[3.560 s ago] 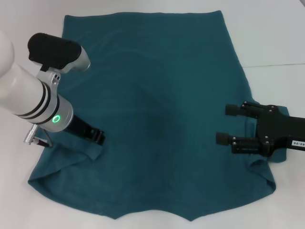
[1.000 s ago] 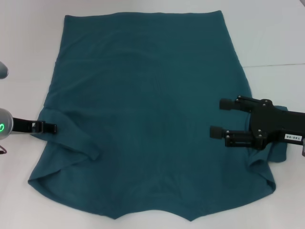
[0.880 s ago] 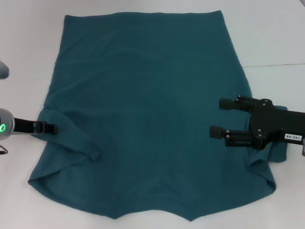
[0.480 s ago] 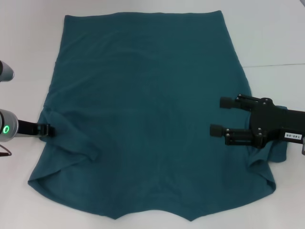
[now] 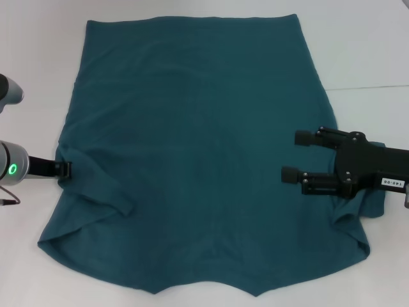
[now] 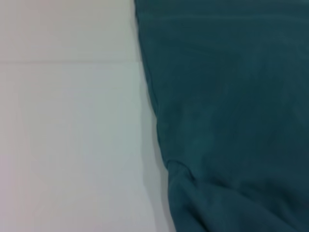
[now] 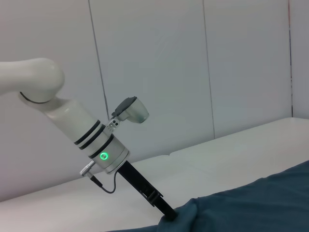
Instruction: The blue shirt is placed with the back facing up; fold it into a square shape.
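The robot's left gripper should pull the sleeve's end [image 5: 64,182] out a little and then fold it inward over the shirt [image 5: 118,163], because the sleeve's end is bunched up at the shirt's side edge.
The blue shirt [image 5: 198,147] lies spread flat on the white table, with its left sleeve folded inward as a flap [image 5: 105,192]. My left gripper [image 5: 64,169] sits at the shirt's left edge, its tip touching the fabric beside that flap. In the right wrist view the left gripper [image 7: 166,211] ends in a small raised bunch of the blue shirt [image 7: 251,203]. The left wrist view shows only the blue shirt [image 6: 231,96] edge against the table. My right gripper [image 5: 293,155] hovers open over the shirt's right side, holding nothing, its body above the right sleeve.
White table [image 5: 38,77] surrounds the shirt on the left and right, with a seam line [image 5: 370,87] running to the right. White wall panels [image 7: 154,72] stand behind the table in the right wrist view.
Since 3.6 s ago the left gripper has drawn back from the folded sleeve flap to the shirt's left edge. In the last second it shifted only slightly there. The right gripper crept a little left.
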Controlling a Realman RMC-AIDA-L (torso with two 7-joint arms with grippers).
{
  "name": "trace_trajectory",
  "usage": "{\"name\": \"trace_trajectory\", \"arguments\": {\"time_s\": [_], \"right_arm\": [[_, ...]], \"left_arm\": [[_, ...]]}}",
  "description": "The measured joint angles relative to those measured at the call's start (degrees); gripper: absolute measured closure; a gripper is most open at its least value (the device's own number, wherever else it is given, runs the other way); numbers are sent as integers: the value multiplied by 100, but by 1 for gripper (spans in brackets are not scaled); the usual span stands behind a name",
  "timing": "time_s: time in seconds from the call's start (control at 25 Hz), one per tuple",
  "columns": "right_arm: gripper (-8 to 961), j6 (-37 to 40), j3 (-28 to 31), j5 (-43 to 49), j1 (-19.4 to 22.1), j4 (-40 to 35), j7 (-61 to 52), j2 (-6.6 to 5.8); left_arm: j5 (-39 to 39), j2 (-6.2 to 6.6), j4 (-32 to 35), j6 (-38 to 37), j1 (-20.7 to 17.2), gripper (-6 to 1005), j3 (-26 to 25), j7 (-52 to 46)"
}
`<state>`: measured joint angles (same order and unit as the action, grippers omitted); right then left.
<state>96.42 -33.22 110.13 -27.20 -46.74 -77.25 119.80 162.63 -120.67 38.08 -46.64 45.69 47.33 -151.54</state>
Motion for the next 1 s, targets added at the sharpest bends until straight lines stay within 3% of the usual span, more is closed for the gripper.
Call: {"name": "trace_trajectory", "arguments": {"time_s": [0.24,0.68,1.0], "right_arm": [[37,-3,0,0,4,0,0,0],[37,-40,-1,-3,-12,52,19,0],[36,-39,-1,-53,-3,140,127,-9]], "left_arm": [[-41,13,34,5,1,872,5,25],[-311,-28,948,-643,1,875,6,59],[-334,-55,913,-644,140,874,270,43]]}}
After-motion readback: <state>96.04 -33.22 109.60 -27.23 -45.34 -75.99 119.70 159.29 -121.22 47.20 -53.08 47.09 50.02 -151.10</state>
